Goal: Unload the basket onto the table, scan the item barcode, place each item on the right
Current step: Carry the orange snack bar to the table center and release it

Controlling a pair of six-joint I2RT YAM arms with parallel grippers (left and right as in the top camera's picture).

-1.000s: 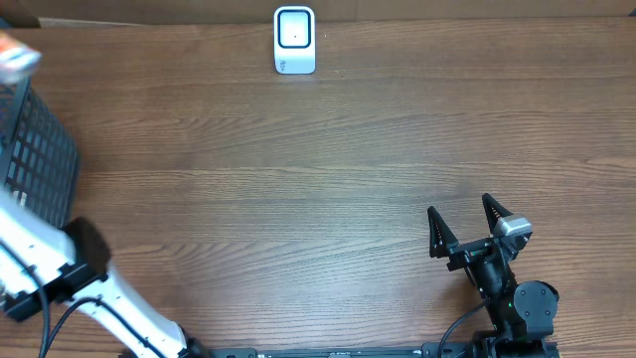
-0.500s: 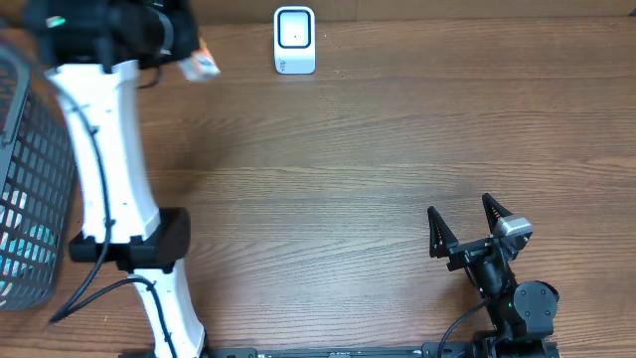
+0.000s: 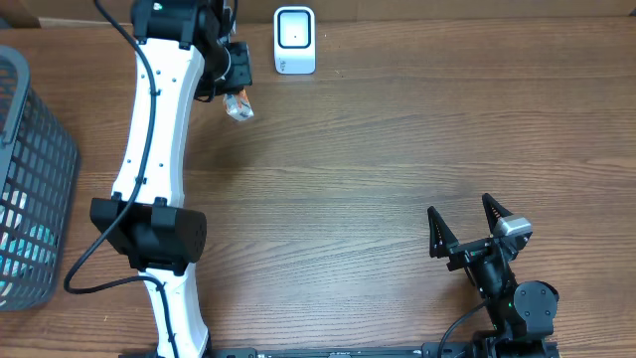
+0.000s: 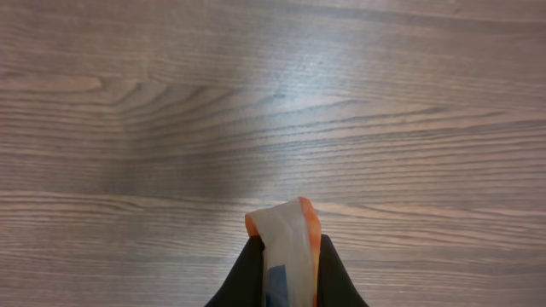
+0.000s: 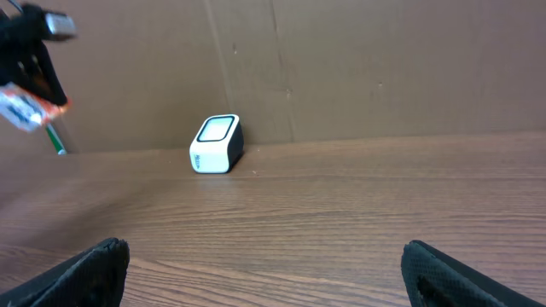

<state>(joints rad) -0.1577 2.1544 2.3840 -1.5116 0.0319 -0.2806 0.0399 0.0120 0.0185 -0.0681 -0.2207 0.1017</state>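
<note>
The packet [image 3: 239, 105] hangs freely in the robot's left gripper and the wood [image 3: 353, 189] in front of the scanner is clear, so the left gripper goes on carrying the packet there until it lets go.
My left gripper [image 3: 232, 88] is shut on the item, a small orange and clear packet [image 3: 239, 105], held above the table at the back, just left of the white barcode scanner [image 3: 294, 40]. From the left wrist camera the packet [image 4: 287, 234] sticks out between the two black fingers, and my left gripper [image 4: 288, 266] pinches it over bare wood. The right wrist camera catches the packet [image 5: 27, 109] at far left and the scanner [image 5: 216, 143] near the back wall. My right gripper [image 3: 464, 227] rests open and empty at the front right. No barcode is visible.
A dark mesh basket [image 3: 45, 169] stands at the left edge with some items inside. A brown cardboard wall [image 5: 358, 68] runs behind the scanner. The white left arm [image 3: 154, 149] stretches from the front edge toward the back.
The left arm has swung from the basket at the left to the back of the table, carrying the packet rightward and down toward the scanner. The right arm has not moved.
</note>
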